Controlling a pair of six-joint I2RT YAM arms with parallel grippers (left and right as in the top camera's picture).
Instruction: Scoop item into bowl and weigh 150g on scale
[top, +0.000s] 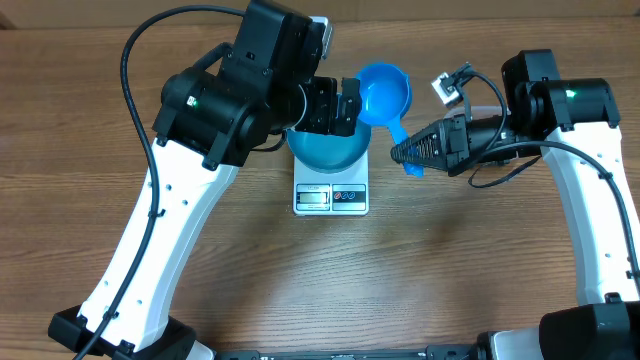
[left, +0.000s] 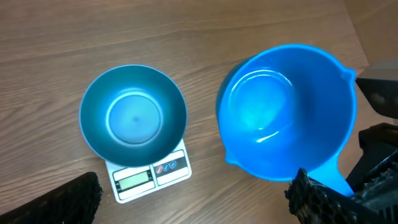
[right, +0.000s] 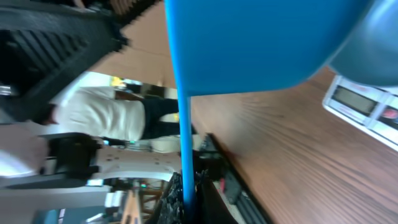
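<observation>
The scoop's handle (top: 398, 133) lies at a slant across my right gripper, so I should hold the scoop's rim (left: 225, 107) with my left gripper while my right gripper turns to line up with the handle.
The teal bowl (left: 134, 115) stands empty on the white scale (left: 149, 177), whose display faces the table's front edge. My left gripper (left: 193, 205) hangs open above them, one finger (left: 68, 199) low on the left and the other low on the right. In the overhead view the left gripper (top: 337, 107) sits over the back rim of the bowl (top: 328, 152). My right gripper (top: 402, 153) is shut on the handle of a bright blue scoop (top: 383, 92), held just right of the bowl. The scoop (left: 286, 112) looks empty. The item is out of view.
Bare wooden table (top: 450, 260) lies around the scale (top: 332, 197). In the right wrist view the scoop's underside (right: 261, 43) fills the top, its handle (right: 185, 124) runs down into the right gripper (right: 186, 202), and the scale (right: 364, 102) shows at right.
</observation>
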